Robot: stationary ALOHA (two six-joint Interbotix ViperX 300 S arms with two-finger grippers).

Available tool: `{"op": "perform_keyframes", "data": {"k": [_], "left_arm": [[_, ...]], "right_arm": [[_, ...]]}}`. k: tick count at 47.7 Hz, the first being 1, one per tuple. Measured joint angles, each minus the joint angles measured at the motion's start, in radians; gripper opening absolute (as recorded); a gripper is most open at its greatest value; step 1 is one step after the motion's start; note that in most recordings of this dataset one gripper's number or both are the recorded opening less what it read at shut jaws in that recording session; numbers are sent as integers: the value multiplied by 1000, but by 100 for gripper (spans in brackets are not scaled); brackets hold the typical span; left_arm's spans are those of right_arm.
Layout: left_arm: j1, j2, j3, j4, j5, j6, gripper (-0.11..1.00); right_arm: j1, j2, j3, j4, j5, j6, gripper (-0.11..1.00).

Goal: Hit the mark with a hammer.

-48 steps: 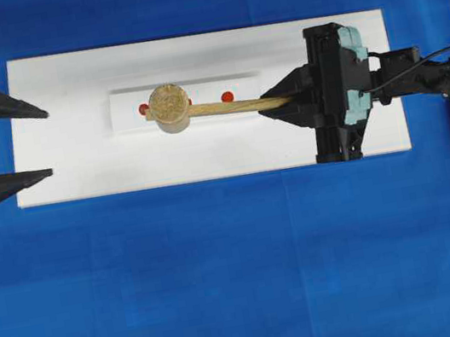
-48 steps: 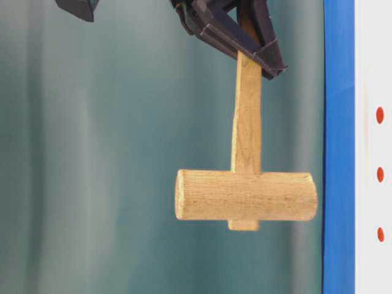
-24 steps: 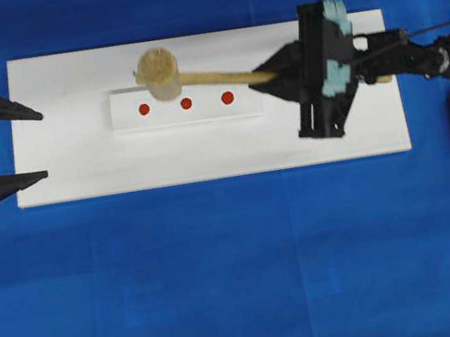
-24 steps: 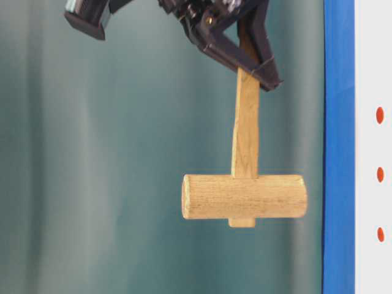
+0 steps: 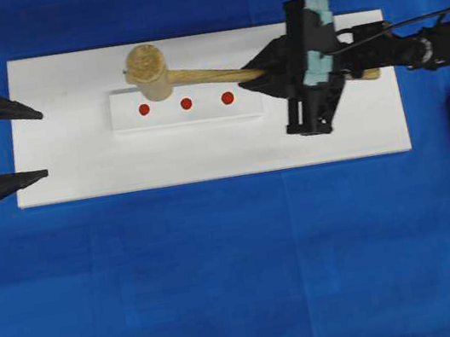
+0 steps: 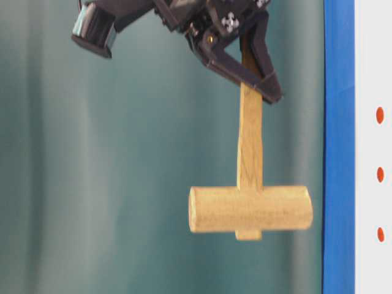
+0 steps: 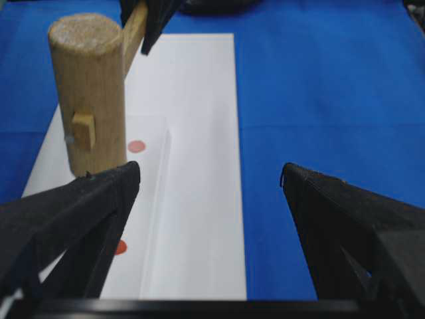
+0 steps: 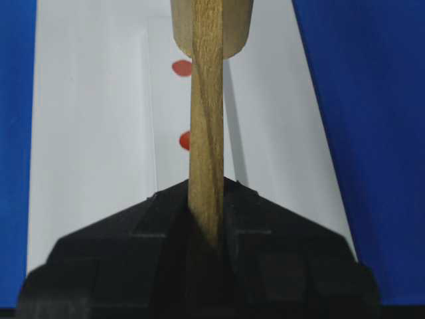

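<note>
The hammer head (image 5: 148, 71) hangs short of the red mark nearest the left gripper, so the robot's right gripper should move the hammer outward until it lines up with that mark.
The hammer (image 5: 146, 71) hangs in the air, head vertical, just behind the left end of the white block (image 5: 245, 106); the table-level view shows its head (image 6: 251, 209) clear of the board. The mark (image 5: 186, 103) is uncovered, a little left of and in front of the head; it also shows in the table-level view (image 6: 380, 174) and the right wrist view (image 8: 180, 68). My right gripper (image 5: 254, 73) is shut on the hammer's handle (image 8: 207, 133), held level. My left gripper (image 5: 44, 144) is open and empty over the board's left edge; the hammer head (image 7: 89, 100) stands ahead of its fingers.
The white block lies on a white board (image 5: 205, 150) on a blue cloth (image 5: 225, 272). Two other red dots (image 5: 144, 109) (image 5: 227, 97) lie right of the mark. The right arm (image 5: 413, 50) reaches in from the right.
The hammer head has swung off the left and middle dots to behind the block and a little left. The right gripper has shifted back and a little left. The left gripper has barely moved.
</note>
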Motion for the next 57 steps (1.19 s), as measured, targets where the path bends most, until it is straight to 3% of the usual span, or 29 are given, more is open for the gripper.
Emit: {"op": "perform_keyframes", "data": {"k": [11, 26, 38, 57], "left_arm": [[0, 0, 0, -2, 0, 0, 91], [2, 0, 0, 0, 0, 0, 91], [2, 0, 0, 0, 0, 0, 91], [2, 0, 0, 0, 0, 0, 91]], "right_arm": [[0, 58, -71, -2, 9, -2, 1], [0, 101, -81, 2, 12, -2, 1], [-6, 268, -87, 66, 29, 2, 1], [-6, 169, -80, 69, 20, -5, 1]]}}
